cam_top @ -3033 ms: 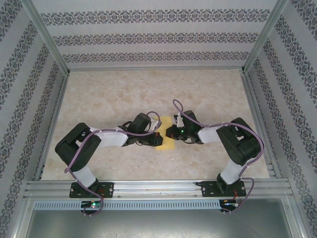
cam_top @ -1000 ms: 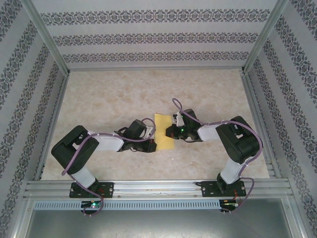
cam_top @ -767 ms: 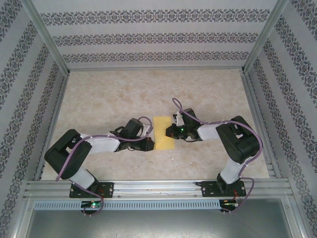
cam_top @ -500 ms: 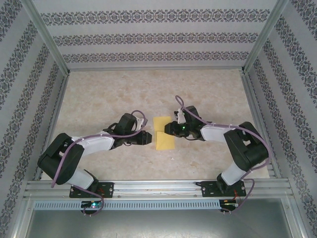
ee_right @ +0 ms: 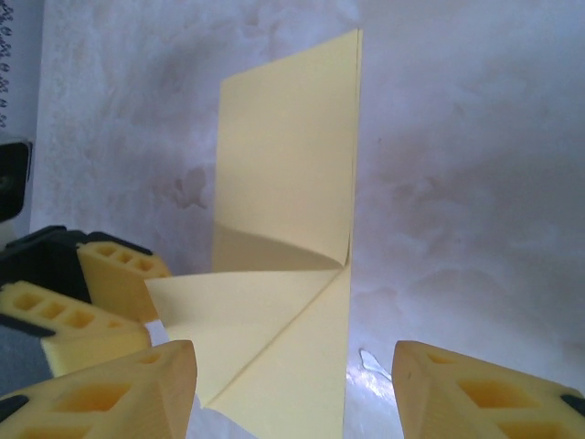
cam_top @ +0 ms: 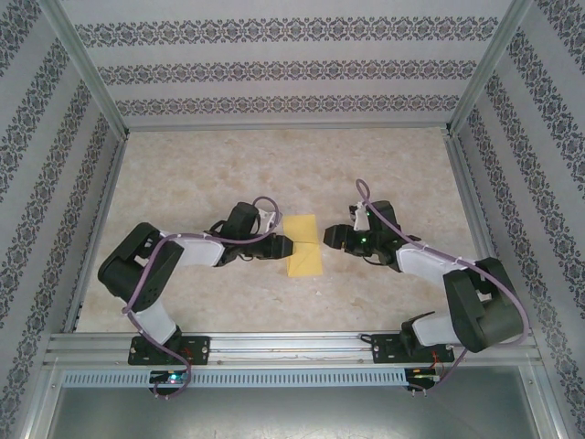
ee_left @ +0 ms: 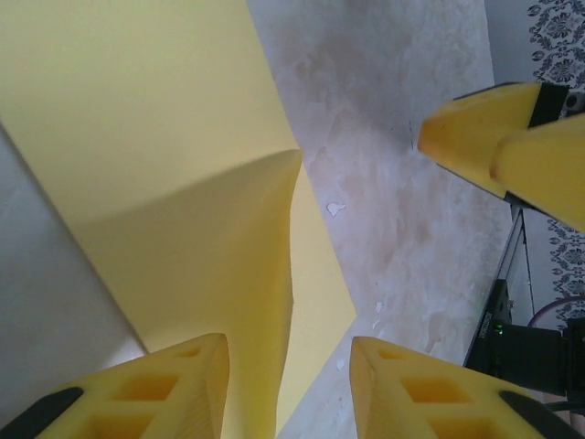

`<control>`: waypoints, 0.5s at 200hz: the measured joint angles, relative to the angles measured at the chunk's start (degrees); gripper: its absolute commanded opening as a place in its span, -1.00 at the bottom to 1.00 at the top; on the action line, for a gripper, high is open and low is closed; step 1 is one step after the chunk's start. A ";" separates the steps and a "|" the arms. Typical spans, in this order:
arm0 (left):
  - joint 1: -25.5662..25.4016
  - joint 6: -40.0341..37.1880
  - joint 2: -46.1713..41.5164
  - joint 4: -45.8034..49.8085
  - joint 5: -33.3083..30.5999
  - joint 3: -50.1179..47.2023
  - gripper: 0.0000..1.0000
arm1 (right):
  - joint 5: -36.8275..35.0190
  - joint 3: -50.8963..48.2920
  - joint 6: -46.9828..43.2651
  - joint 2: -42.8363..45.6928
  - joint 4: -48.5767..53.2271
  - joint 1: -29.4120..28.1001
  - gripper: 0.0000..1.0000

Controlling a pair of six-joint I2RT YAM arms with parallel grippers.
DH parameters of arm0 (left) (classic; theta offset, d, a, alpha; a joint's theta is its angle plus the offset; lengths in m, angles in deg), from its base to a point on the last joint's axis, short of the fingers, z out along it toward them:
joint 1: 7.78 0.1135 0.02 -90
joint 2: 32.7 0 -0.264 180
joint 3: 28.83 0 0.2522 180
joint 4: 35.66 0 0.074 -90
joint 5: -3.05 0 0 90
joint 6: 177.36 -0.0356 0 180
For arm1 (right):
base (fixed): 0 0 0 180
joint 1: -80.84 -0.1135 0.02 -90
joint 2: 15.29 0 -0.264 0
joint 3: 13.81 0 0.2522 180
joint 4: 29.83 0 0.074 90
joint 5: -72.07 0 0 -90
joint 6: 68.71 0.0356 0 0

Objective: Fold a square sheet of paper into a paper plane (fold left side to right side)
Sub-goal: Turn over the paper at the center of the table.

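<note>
Two thin edges [ee_right: 356,137] can be seen along the open side of the folded paper, so the top layer of paper [ee_right: 287,151] will come away from the layer below when the robot pulls it up.
The yellow sheet of paper [cam_top: 303,240] lies on the table as a narrow folded strip, with one corner flap [ee_right: 247,297] turned into a triangle and standing slightly raised. My left gripper [cam_top: 285,245] is open at the strip's left edge. In the left wrist view the left gripper [ee_left: 288,389] has the paper [ee_left: 155,137] running between its fingers without being clamped. My right gripper [cam_top: 329,239] is open just right of the strip. In the right wrist view the right gripper [ee_right: 297,393] straddles the near end of the paper [ee_right: 288,165] without touching it.
The marbled tabletop [cam_top: 228,169] stretches free behind and to both sides of the paper. Patterned walls and metal posts [cam_top: 87,82] enclose it. A metal rail [cam_top: 292,346] runs along the near edge by the arm bases.
Both grippers were shut on the paper and have opened. The right arm has drawn back to the right and the left gripper has shifted up along the strip's left edge. The corner flap now lies released.
</note>
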 measured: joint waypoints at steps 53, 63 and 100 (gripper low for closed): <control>0.00 1.51 2.27 -3.89 0.22 -0.15 -0.93 | 1.55 -1.09 -0.17 0.76 0.33 0.02 -0.03; 0.00 1.90 1.95 -5.11 -0.28 -0.85 -1.00 | 2.36 -1.09 -0.13 0.76 0.22 0.02 -0.09; -0.02 3.08 -0.35 -9.38 -1.66 -4.74 -1.00 | 4.37 -1.09 0.15 -0.59 -0.92 -0.72 -0.18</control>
